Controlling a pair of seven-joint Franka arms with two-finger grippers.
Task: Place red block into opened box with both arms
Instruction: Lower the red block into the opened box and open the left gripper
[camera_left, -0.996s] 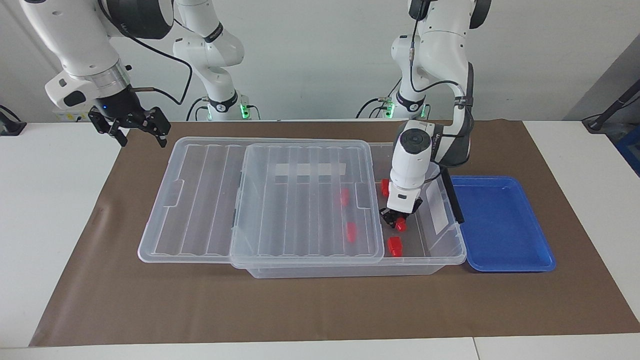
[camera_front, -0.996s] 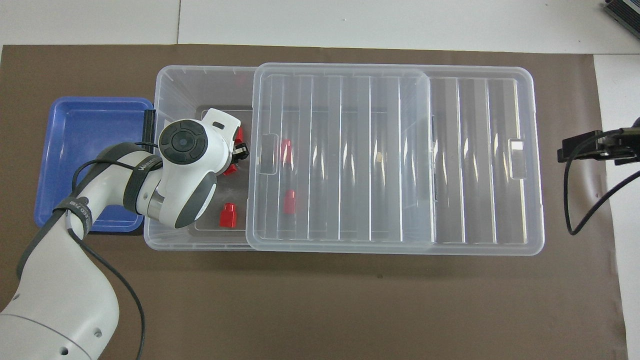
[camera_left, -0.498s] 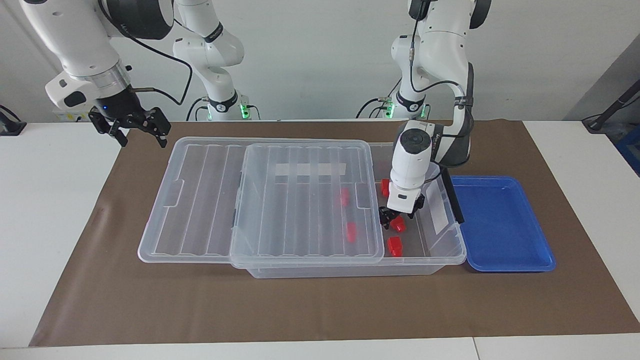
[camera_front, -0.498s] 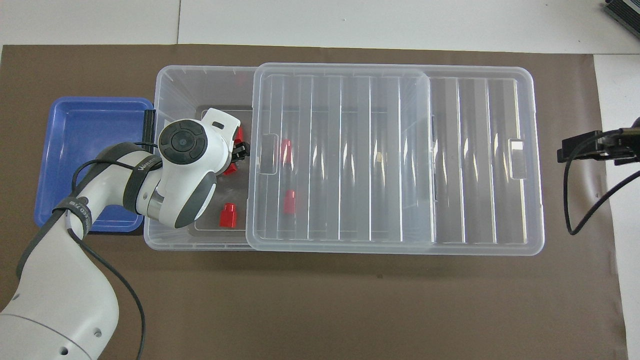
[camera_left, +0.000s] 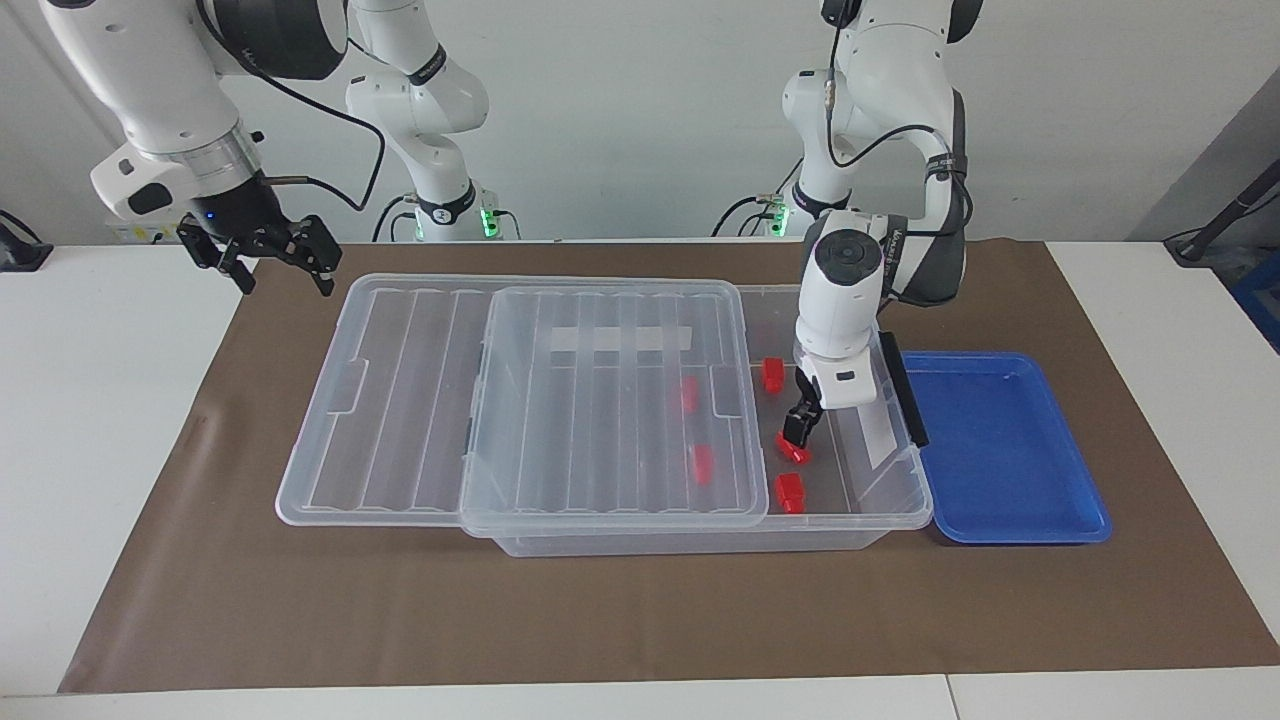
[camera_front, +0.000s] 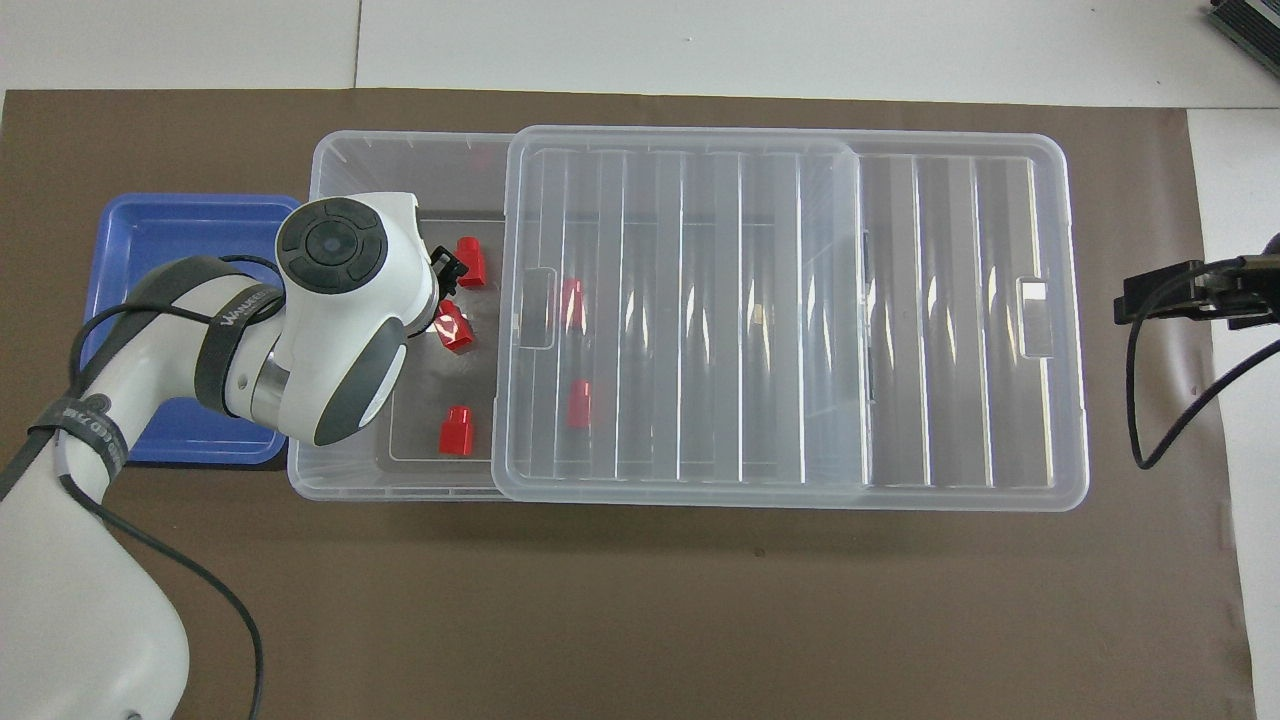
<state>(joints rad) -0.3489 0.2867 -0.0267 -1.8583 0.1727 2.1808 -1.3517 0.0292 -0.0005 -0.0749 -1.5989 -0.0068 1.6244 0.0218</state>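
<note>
The lid's path over the box's uncovered end (camera_front: 420, 438) is blocked by my left gripper, which should lift clear before my right gripper pushes the lid's jutting end (camera_front: 1068, 306) shut.
The box (camera_left: 902, 519) (camera_front: 330, 170) is a clear bin whose ribbed lid (camera_left: 420, 400) (camera_front: 780, 310) is slid toward the right arm's end, leaving the other end uncovered. My left gripper (camera_left: 797, 430) (camera_front: 446, 290) hangs open inside that uncovered end. Just under it a red block (camera_left: 793, 450) (camera_front: 455, 328) lies free on the box floor. Two more red blocks (camera_left: 772, 374) (camera_left: 790, 492) lie in the uncovered part, and two others (camera_front: 572, 300) (camera_front: 579, 403) show through the lid. My right gripper (camera_left: 268, 258) (camera_front: 1150, 295) waits open over the mat beside the lid's end.
A shallow blue tray (camera_left: 1000, 440) (camera_front: 170, 260) lies against the box at the left arm's end. A brown mat (camera_left: 640, 610) covers the table under everything. The left arm's wrist (camera_front: 335, 300) overhangs the box rim by the tray.
My left gripper has opened and let go of the red block, then lifted a little and swung toward the tray. The block stays on the box floor. The right arm has not moved.
</note>
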